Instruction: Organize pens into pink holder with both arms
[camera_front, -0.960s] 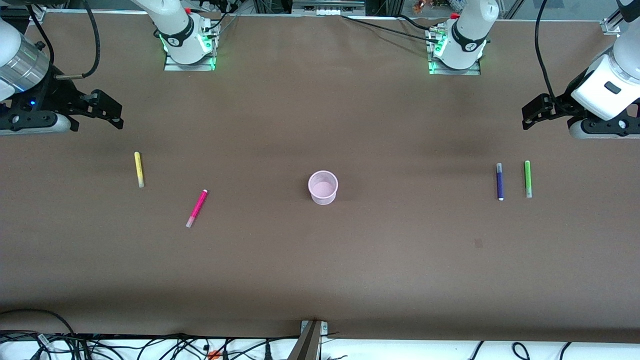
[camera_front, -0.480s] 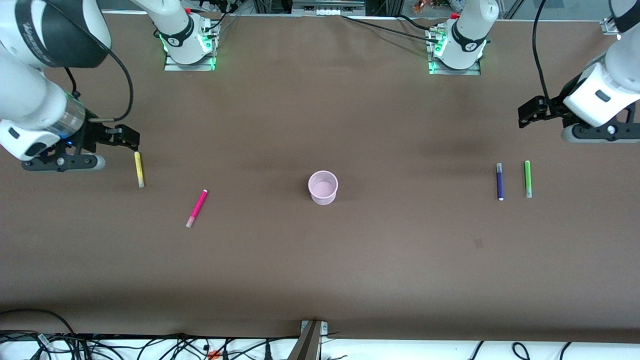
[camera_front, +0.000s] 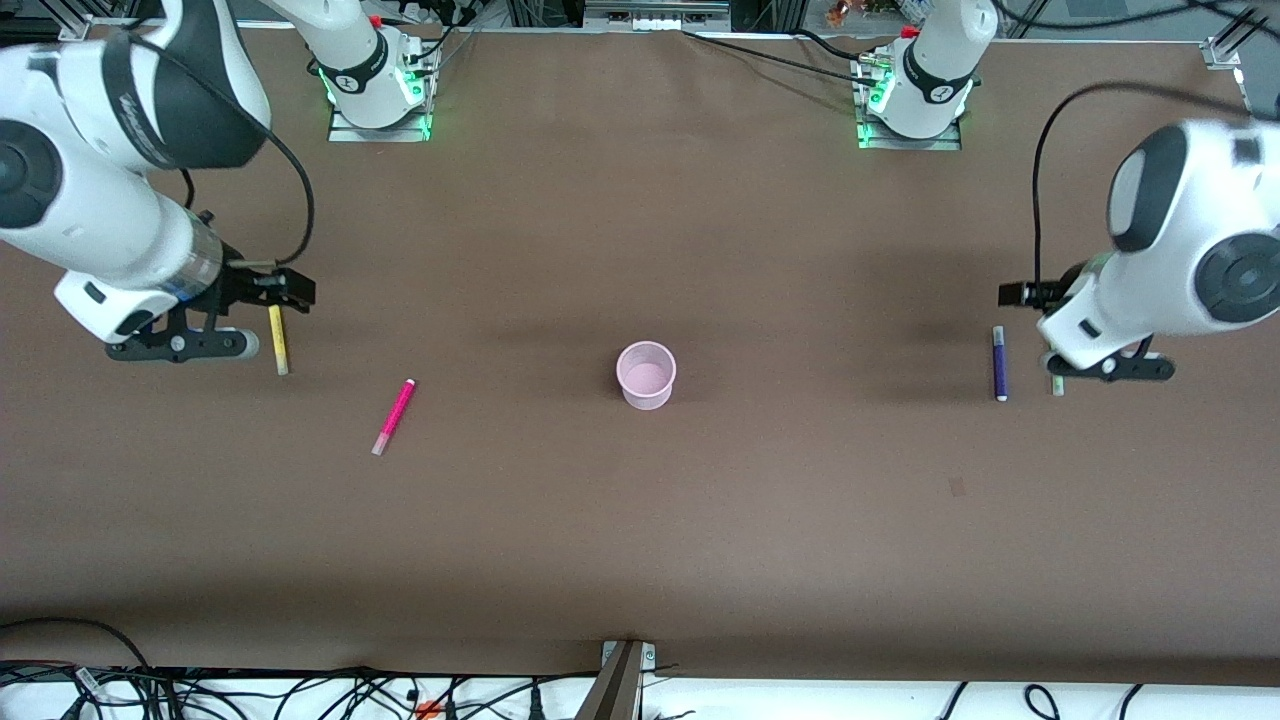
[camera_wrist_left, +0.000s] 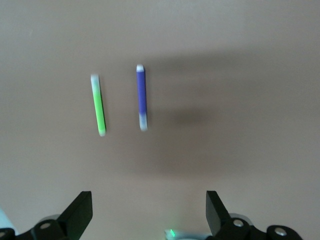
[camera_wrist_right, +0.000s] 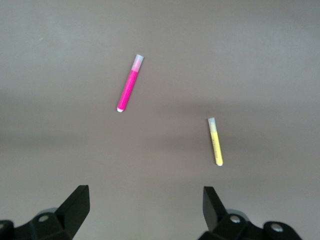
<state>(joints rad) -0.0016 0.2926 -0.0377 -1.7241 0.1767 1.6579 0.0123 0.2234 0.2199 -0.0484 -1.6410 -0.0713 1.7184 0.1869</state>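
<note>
The purple pen is much narrower than the pink holder's opening, so I expect the pen to lean on the holder's rim when I let it down inside.
The pink holder stands upright at the table's middle. The yellow pen and the magenta pen lie toward the right arm's end. The purple pen lies toward the left arm's end, and only a tip of the green pen shows under the left hand. My right gripper is open and empty over the yellow pen's far end. My left gripper is open and empty over the table beside the purple pen. The left wrist view shows the green pen, the purple pen and the gripper. The right wrist view shows the magenta pen, the yellow pen and the gripper.
The brown table runs wide around the holder. The two arm bases stand at the table's edge farthest from the front camera. Cables hang along the nearest edge.
Both arms have swung in from the table's ends and come lower. The right gripper now hangs over the yellow pen. The left hand now covers most of the green pen.
</note>
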